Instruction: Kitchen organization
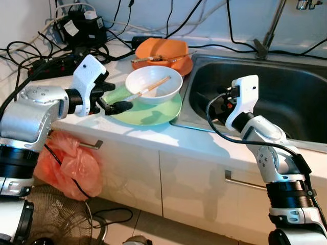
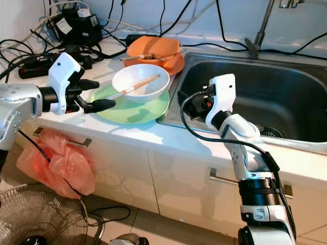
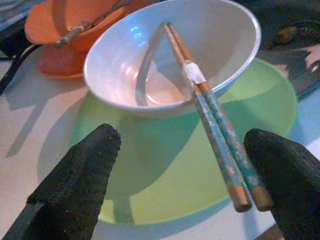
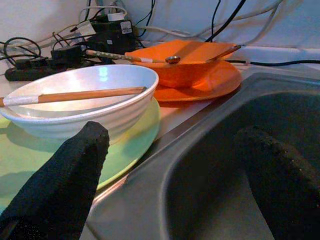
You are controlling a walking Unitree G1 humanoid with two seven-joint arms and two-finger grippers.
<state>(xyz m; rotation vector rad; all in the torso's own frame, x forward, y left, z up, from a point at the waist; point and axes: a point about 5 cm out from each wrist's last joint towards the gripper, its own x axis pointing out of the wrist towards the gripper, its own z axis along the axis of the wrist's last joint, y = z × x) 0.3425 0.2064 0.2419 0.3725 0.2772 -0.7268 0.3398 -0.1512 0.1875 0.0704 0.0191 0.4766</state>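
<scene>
White tape point(image 3: 193, 73) holds the chopsticks point(image 1: 152, 86) together side by side. The pair will therefore come out of the white bowl as one stick when I lift it.
A white bowl point(image 1: 153, 84) stands on a green plate point(image 1: 153, 115) on the counter, with a pair of chopsticks point(image 1: 150, 88) leaning in it, handle ends sticking out toward me. My left gripper point(image 1: 116, 97) is open at the plate's left edge, low over the counter; in its wrist view the fingertips point(image 3: 80, 185) straddle the plate's near rim and the chopstick ends point(image 3: 247, 192) lie close to one finger. My right gripper point(image 2: 188, 106) is open just inside the sink's point(image 1: 265, 97) left wall, pointing toward the bowl, holding nothing.
An orange bowl point(image 1: 161, 51) with a spoon sits on an orange plate point(image 1: 183, 67) behind the white bowl. Power strips and tangled cables point(image 1: 76, 30) crowd the counter's back left. A faucet stem point(image 1: 271, 30) rises behind the sink. An orange bag point(image 1: 66, 163) hangs from a cabinet handle above a fan point(image 1: 56, 219).
</scene>
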